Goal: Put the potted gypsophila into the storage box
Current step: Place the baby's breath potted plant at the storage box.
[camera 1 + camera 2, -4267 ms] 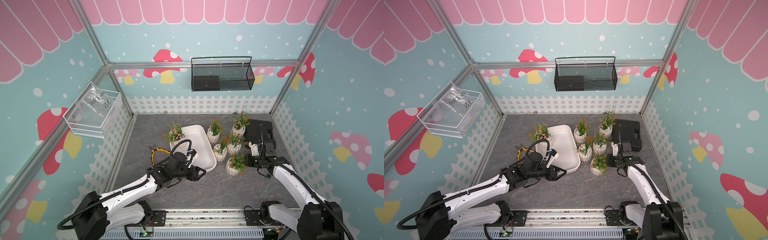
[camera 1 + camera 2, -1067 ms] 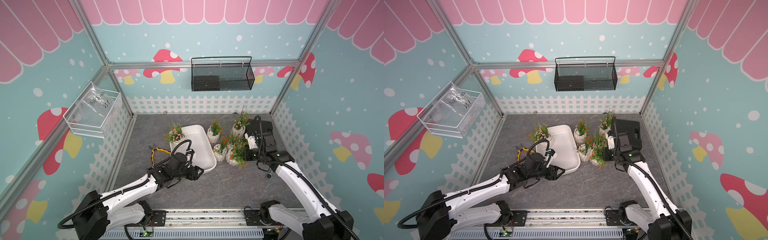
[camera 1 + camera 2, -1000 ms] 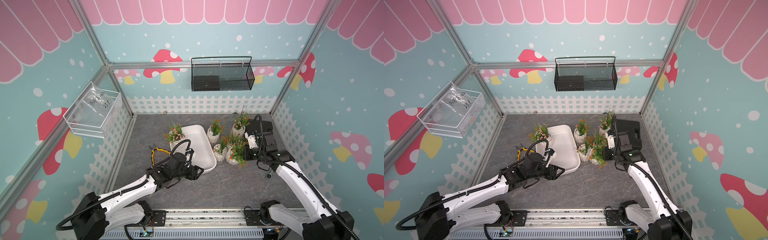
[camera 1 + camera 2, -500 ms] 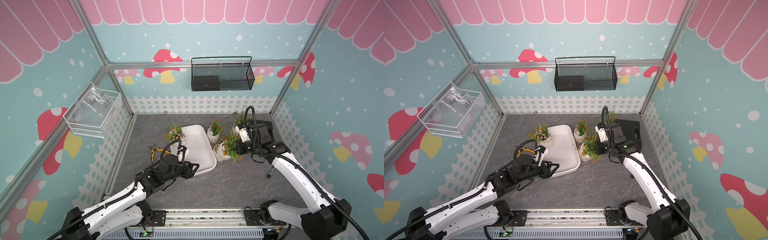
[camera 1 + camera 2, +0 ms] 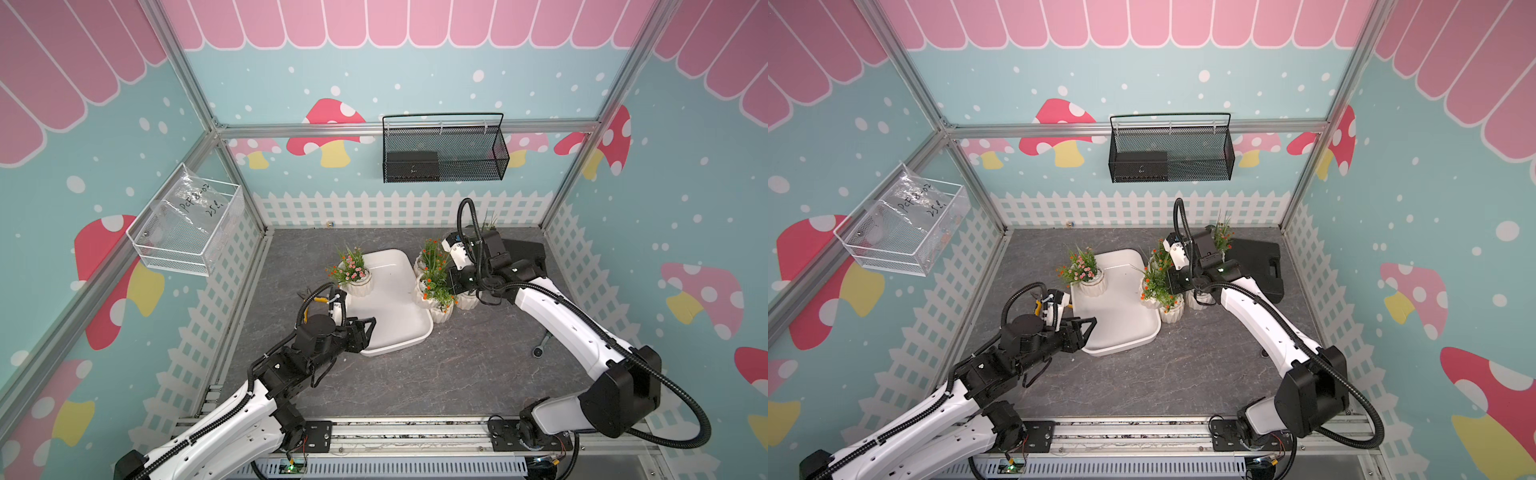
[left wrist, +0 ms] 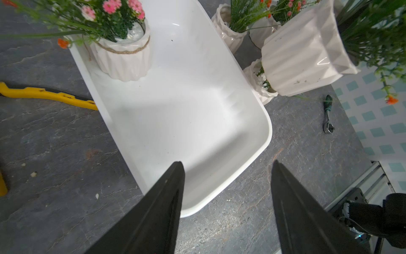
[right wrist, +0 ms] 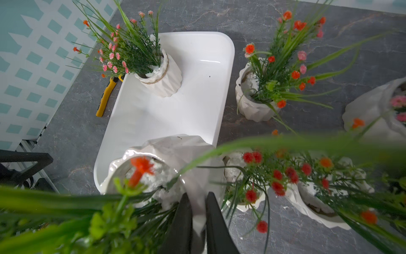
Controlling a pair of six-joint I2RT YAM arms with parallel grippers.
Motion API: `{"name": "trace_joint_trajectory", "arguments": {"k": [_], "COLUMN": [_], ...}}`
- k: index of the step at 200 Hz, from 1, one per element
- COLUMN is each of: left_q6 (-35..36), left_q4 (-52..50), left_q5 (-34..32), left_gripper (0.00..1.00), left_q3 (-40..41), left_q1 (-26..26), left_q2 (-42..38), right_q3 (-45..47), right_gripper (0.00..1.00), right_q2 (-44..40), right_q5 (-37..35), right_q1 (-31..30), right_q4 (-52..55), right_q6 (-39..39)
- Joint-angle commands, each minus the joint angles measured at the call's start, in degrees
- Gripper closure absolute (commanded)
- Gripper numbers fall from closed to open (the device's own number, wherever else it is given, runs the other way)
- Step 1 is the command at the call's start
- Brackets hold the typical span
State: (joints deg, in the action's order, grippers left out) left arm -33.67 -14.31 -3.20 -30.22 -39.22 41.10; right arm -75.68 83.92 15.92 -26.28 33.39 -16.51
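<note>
My right gripper is holding the pot and the storage box's far corner [image 5: 392, 262] is free beside the standing pot, so it should keep carrying the pot there until it rests on the box's bottom [image 5: 388, 279].
The storage box [image 5: 386, 309] [image 5: 1119, 318] [image 6: 175, 110] [image 7: 175, 114] lies mid-table. One potted gypsophila [image 5: 356, 284] [image 5: 1091, 283] [image 6: 123, 59] [image 7: 161, 81] stands in its far left corner. My right gripper [image 5: 449, 284] [image 5: 1169, 283] [image 7: 196, 195] is shut on the rim of another pot [image 5: 435, 286] [image 5: 1156, 287] [image 6: 303, 55] [image 7: 175, 158], held tilted in the air over the box's right edge. Several more pots [image 5: 442, 313] [image 7: 254, 103] stand right of the box. My left gripper [image 5: 366, 326] [image 5: 1090, 324] [image 6: 227, 162] hangs open and empty over the box's near left corner.
A black case [image 5: 523, 253] [image 5: 1262, 266] lies at the back right. Yellow-handled pliers [image 6: 50, 95] [image 7: 105, 96] lie left of the box, and a small ratchet tool [image 5: 542, 347] [image 6: 328, 118] on the right. A black mesh basket [image 5: 442, 153] hangs on the back wall, a white mesh basket [image 5: 187, 224] on the left wall.
My right gripper has lifted a pot off the table and carried it left to the box's right edge. The left gripper has shifted a little left along the box's near end.
</note>
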Motion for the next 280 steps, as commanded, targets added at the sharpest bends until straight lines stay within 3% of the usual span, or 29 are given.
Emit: {"name": "trace_joint_trajectory", "arguments": {"k": [1, 45, 93, 157, 206, 280], "left_q6": [-1.1, -0.8, 1.3, 4.3, 8.0, 8.7], "left_q4": [2.3, 5.4, 12.3, 11.4, 12.2, 10.7], "left_q5": [2.0, 0.6, 7.9, 2.9, 2.2, -0.4], "left_gripper": [0.36, 0.36, 0.36, 0.36, 0.36, 0.36], "left_q3": [2.1, 4.6, 6.9, 6.8, 6.1, 6.2], "left_q1": [1.2, 3.0, 5.8, 5.9, 5.9, 5.8], "left_q2": [-1.8, -1.4, 0.1, -0.1, 5.5, 5.1], "right_q3": [-4.4, -13.3, -23.5, -36.1, -44.2, -51.3], "right_gripper": [1.00, 1.00, 1.00, 1.00, 1.00, 1.00], "right_q2": [2.5, 10.9, 20.4, 32.1, 39.2, 46.8], "right_q5": [2.5, 3.1, 3.5, 3.3, 4.1, 5.7], "right_q1": [-1.4, -2.5, -3.2, -3.1, -3.2, -3.2], "right_q4": [-5.4, -5.0, -2.5, 1.9, 5.6, 6.3], "right_q6": [1.2, 1.8, 3.8, 6.1, 9.4, 12.3]}}
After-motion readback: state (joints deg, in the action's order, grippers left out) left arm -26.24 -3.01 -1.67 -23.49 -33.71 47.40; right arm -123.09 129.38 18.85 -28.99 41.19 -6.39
